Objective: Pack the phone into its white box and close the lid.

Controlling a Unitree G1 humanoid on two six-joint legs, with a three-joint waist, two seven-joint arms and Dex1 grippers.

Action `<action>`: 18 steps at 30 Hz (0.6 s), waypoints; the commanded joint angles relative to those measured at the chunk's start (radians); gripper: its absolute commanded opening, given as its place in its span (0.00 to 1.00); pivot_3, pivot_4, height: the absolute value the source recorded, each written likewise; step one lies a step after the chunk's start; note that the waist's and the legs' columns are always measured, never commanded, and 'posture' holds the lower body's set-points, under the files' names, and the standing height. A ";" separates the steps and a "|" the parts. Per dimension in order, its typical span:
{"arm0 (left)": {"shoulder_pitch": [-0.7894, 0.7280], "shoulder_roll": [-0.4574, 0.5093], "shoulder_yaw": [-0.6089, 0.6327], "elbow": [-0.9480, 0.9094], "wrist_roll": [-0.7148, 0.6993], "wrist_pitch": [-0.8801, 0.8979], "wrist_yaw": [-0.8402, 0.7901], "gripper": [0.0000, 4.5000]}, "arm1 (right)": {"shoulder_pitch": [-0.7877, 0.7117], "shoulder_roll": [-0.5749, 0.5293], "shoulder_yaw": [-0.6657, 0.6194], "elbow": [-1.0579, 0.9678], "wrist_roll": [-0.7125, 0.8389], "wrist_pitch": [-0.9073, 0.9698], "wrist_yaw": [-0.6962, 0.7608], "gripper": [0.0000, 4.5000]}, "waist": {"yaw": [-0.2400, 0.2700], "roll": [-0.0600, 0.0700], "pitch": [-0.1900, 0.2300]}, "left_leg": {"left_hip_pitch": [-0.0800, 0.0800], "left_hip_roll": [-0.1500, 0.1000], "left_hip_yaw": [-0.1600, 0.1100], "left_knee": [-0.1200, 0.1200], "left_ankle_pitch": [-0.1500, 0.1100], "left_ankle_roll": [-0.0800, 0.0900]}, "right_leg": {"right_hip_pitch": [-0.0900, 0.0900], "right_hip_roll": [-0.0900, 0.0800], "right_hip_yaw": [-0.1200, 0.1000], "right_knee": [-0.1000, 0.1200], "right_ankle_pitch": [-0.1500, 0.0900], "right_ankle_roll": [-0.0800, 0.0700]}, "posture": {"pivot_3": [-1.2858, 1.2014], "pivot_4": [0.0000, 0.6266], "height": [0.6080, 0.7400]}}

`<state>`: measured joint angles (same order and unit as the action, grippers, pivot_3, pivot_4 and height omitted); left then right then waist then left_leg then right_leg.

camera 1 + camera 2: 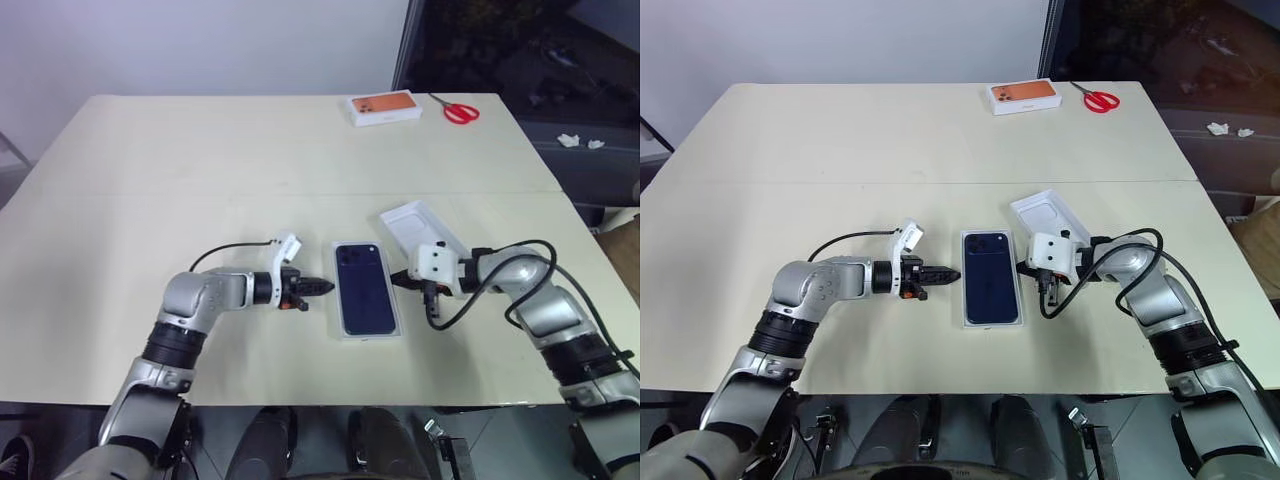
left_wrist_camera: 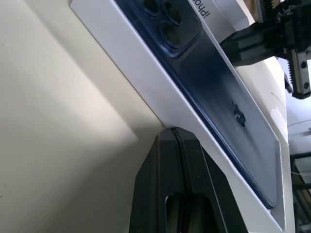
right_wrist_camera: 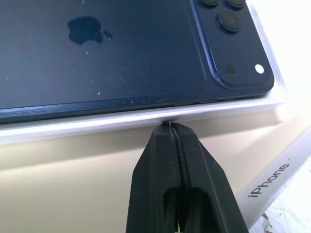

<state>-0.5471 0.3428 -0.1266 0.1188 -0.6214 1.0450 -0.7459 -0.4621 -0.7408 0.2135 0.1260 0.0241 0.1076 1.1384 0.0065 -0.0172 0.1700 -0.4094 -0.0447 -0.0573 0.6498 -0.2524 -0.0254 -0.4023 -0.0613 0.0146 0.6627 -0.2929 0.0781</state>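
Observation:
My right gripper should pinch the lid's side [image 1: 393, 236] nearest the phone and flip the lid over before closing, because the lid's inside [image 1: 415, 223] faces up beside the phone.
The dark navy phone [image 1: 364, 288] lies back up inside the white box [image 1: 370, 337] at the middle of the table, its camera cluster at the far end. The lid [image 1: 415, 222] rests just right of the box with its plain white inside up, and its side wall shows printed lettering [image 3: 272, 182]. My left gripper [image 1: 328, 287] is shut, its tip at the box's left wall [image 2: 146, 73]. My right gripper [image 1: 396, 277] is shut too, its tip against the box's right rim [image 3: 97, 127]. Nothing is held by either.
A white box with an orange top [image 1: 384, 107] and red scissors [image 1: 458, 110] lie at the table's far edge. Scraps of white paper [image 1: 580, 140] sit on a dark surface off the table's right side.

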 commanded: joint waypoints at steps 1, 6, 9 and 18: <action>-0.001 0.016 0.045 -0.045 -0.028 0.006 -0.023 0.28 | -0.052 -0.007 -0.050 -0.010 0.034 0.010 0.001 0.29 | -0.002 0.000 0.000 | 0.000 0.000 0.000 0.000 0.000 0.000 | 0.000 0.000 0.000 0.000 0.000 0.000 | 0.52 0.24 1.00; 0.008 0.064 0.069 -0.086 -0.033 0.022 -0.040 0.81 | -0.075 -0.029 -0.068 -0.033 0.031 0.004 0.003 0.84 | -0.004 0.000 0.000 | 0.000 0.000 0.000 0.000 0.000 0.000 | 0.000 0.000 0.000 0.000 0.000 0.000 | 0.52 0.24 1.00; 0.022 0.112 0.080 -0.140 -0.033 -0.006 -0.066 0.99 | -0.089 -0.034 -0.090 -0.090 0.060 0.122 -0.012 1.00 | -0.007 0.000 0.000 | 0.000 0.001 0.000 0.000 0.000 0.000 | -0.001 0.000 0.000 0.000 0.000 0.000 | 0.52 0.24 1.00; 0.107 0.208 0.136 -0.216 -0.009 -0.198 -0.157 0.99 | -0.144 -0.047 -0.110 -0.331 0.166 0.952 -0.199 1.00 | -0.015 0.001 0.000 | 0.000 0.001 0.000 -0.001 -0.002 0.003 | -0.001 0.000 0.000 0.000 0.000 0.000 | 0.52 0.24 1.00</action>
<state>-0.4440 0.5442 -0.0136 -0.0854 -0.6390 0.8779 -0.8894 -0.5590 -0.7526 0.1048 -0.1509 0.1795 0.9456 0.9508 -0.0087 -0.0166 0.1702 -0.4096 -0.0436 -0.0576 0.6487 -0.2546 -0.0216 -0.4034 -0.0619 0.0152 0.6626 -0.2930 0.0778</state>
